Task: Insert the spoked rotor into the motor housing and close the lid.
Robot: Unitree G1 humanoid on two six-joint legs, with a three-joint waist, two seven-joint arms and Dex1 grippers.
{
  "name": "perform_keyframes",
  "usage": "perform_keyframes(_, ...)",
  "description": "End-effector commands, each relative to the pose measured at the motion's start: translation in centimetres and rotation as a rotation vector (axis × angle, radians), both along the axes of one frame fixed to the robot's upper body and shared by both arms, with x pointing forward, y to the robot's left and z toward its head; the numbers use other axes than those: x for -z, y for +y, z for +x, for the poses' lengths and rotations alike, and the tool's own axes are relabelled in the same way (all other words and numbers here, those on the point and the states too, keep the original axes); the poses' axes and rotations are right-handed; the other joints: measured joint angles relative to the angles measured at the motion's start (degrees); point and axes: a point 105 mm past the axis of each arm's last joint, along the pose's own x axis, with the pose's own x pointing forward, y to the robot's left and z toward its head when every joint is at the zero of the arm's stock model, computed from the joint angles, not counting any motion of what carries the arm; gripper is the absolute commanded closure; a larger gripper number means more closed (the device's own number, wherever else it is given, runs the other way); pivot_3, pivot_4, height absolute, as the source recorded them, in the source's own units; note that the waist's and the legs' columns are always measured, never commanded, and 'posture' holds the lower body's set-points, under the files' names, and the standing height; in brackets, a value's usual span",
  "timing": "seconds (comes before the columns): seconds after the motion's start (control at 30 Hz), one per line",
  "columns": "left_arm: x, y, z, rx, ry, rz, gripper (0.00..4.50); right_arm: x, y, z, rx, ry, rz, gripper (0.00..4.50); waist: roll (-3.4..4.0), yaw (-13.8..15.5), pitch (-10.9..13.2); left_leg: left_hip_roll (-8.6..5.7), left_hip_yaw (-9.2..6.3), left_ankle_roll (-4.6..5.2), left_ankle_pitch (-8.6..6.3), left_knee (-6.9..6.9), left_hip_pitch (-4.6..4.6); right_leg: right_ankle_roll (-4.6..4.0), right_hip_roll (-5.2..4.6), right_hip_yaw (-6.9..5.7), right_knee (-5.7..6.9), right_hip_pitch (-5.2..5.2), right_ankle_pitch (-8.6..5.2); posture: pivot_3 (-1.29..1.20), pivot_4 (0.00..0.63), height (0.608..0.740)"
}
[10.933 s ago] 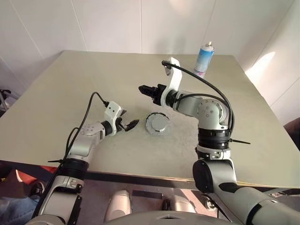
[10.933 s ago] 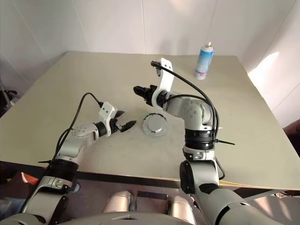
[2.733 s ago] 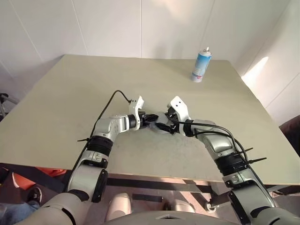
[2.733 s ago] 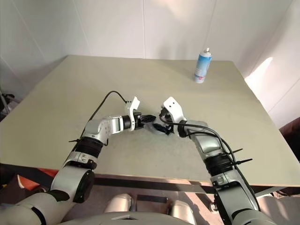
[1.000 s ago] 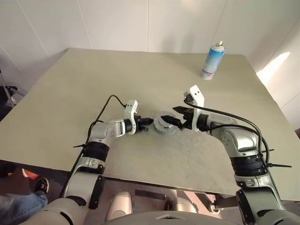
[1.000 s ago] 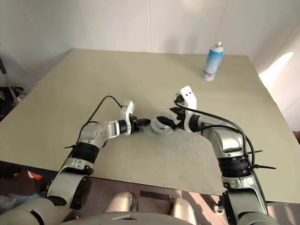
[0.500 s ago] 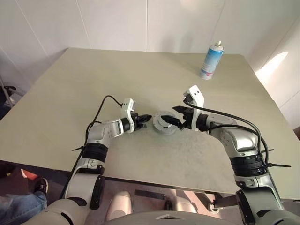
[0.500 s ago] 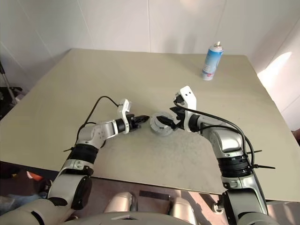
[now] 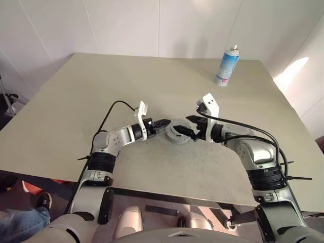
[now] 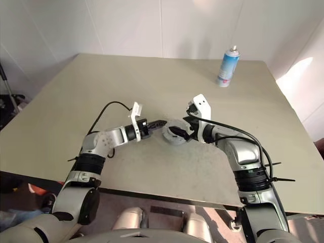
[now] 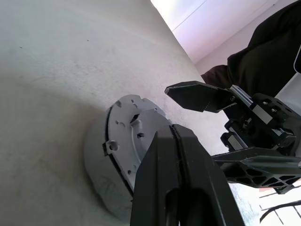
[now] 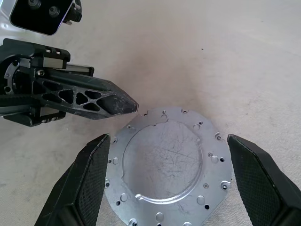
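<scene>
My right gripper's opening is filled by the lid (image 12: 168,165) from above, so the gripper should back off, tilt level and pinch lid and motor housing from the side (image 9: 188,141).
The lid (image 12: 167,165), a silver disc with small holes round its rim, lies flat on top of the motor housing (image 11: 101,160), whose grey side wall shows beneath it at mid-table. The spoked rotor is hidden. My left gripper (image 9: 166,122) is shut with nothing in it, pointing level at the lid's left rim; I cannot tell whether its tip (image 12: 131,107) touches. From the right, my right gripper (image 12: 168,141) is open wide, one finger on each side of the lid and apart from it.
A blue and white spray can (image 9: 226,66) stands upright at the table's far right. The beige table (image 9: 76,101) has open room on all sides of the housing. Black cables loop off both wrists.
My left gripper has lifted a little off the table and swung its shut tip up to the lid's rim. Over the last second, the right gripper has stayed almost still, open at the lid.
</scene>
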Motion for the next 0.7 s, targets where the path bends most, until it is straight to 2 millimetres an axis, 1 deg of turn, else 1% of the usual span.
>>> perform_keyframes(0.03, 0.0, -0.5, 0.2, 0.013, -0.012, 0.058, 4.50, -0.9, 0.1, 0.1, -0.004, -0.048, -0.005, 0.01, 0.00, -0.01, 0.00, 0.01, 0.00, 0.00, 0.00, 0.00, 0.01, -0.01, 0.00, 0.00, 0.01, 0.00, 0.01, 0.00, 0.000, 0.740)
perform_keyframes(0.13, 1.4, -0.4, 0.4, -0.009, 0.013, 0.123, 4.50, -1.0, -0.2, 0.4, 0.015, -0.048, -0.008, 0.01, 0.00, -0.01, 0.00, 0.01, 0.00, -0.14, 0.09, 0.00, 0.01, 0.00, 0.01, 0.00, 0.01, 0.00, 0.01, 0.00, 0.000, 0.740)
perform_keyframes(0.2, 1.9, -0.3, 0.4, -0.012, 0.020, 0.148, 4.50, -1.0, -0.4, 0.6, 0.029, -0.047, -0.009, 0.01, -0.01, 0.02, 0.00, 0.01, -0.01, -0.12, 0.08, 0.00, -0.02, 0.00, 0.01, -0.01, -0.01, 0.00, 0.01, 0.00, 0.000, 0.740)
perform_keyframes(0.43, 2.2, -0.3, 0.3, -0.013, 0.016, 0.160, 4.50, -0.9, -0.6, 0.8, 0.058, -0.024, -0.001, 0.01, -0.01, 0.04, 0.00, 0.01, -0.01, -0.12, 0.08, 0.01, 0.09, 0.00, 0.01, -0.01, -0.01, 0.15, 0.01, 0.00, 0.000, 0.740)
perform_keyframes(0.53, 2.2, -0.3, 0.3, -0.013, 0.011, 0.162, 4.50, -0.8, -1.8, 1.1, 0.116, 0.029, 0.026, 0.01, -0.01, 0.02, 0.00, 0.01, -0.01, -0.13, 0.08, 0.00, 0.21, 0.00, 0.01, -0.01, -0.02, 0.29, 0.01, 0.00, 0.000, 0.740)
perform_keyframes(0.63, 2.2, -0.4, 0.3, -0.013, 0.009, 0.161, 4.50, -0.6, -3.4, 1.5, 0.196, 0.091, 0.063, 0.01, -0.01, 0.03, 0.00, 0.00, -0.01, -0.13, 0.07, 0.00, 0.32, 0.00, 0.01, -0.01, -0.04, 0.41, 0.01, 0.00, 0.000, 0.740)
perform_keyframes(0.7, 2.2, -0.4, 0.2, -0.012, 0.008, 0.161, 4.50, -0.1, -4.6, 1.3, 0.242, 0.158, 0.082, 0.01, -0.01, 0.05, 0.00, 0.01, -0.01, -0.14, 0.07, 0.00, 0.36, 0.00, 0.01, -0.01, -0.04, 0.46, 0.01, 0.00, 0.000, 0.740)
